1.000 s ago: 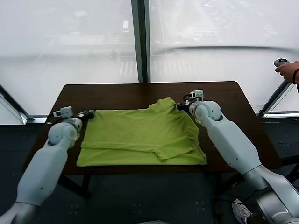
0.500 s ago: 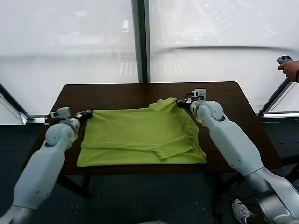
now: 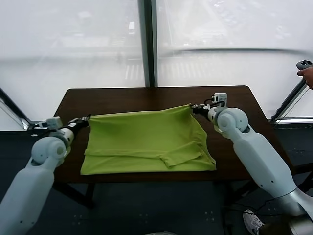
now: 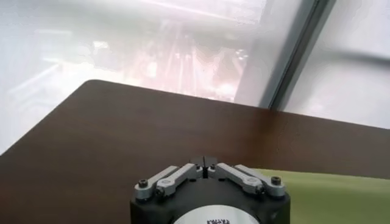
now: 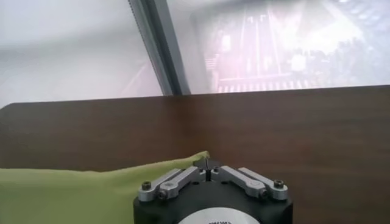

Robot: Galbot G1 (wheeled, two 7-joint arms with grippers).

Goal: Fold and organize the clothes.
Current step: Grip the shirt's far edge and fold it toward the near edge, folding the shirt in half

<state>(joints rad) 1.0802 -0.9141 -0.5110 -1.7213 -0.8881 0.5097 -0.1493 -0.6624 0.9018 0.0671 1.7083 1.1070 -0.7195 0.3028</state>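
The shirt's far edge (image 3: 139,113) is stretched tight between both grippers, so my left gripper should keep going toward the shirt's near edge (image 3: 93,171) and let go once the fold lies flat.
The clothes are one lime-green T-shirt (image 3: 146,139) lying flat on the dark brown table (image 3: 146,98), with a folded flap near its front right. My left gripper (image 3: 87,119) is shut at the shirt's far left corner. At the far right corner my right gripper (image 3: 192,107) is shut as well. The far edge runs taut between them. In the left wrist view the jaws of the left gripper (image 4: 204,164) are closed, with green fabric (image 4: 329,195) beside it. In the right wrist view the shirt's corner (image 5: 73,189) reaches the closed tips of the right gripper (image 5: 208,163).
Large windows with a dark central post (image 3: 147,44) stand behind the table. A person's hand with a controller (image 3: 305,71) shows at the far right edge. Bare tabletop lies beyond the shirt and to its right (image 3: 234,103).
Both grippers have moved apart, left going left and right going right, pulling the shirt's far edge straight. The bunched-up far right corner has flattened out.
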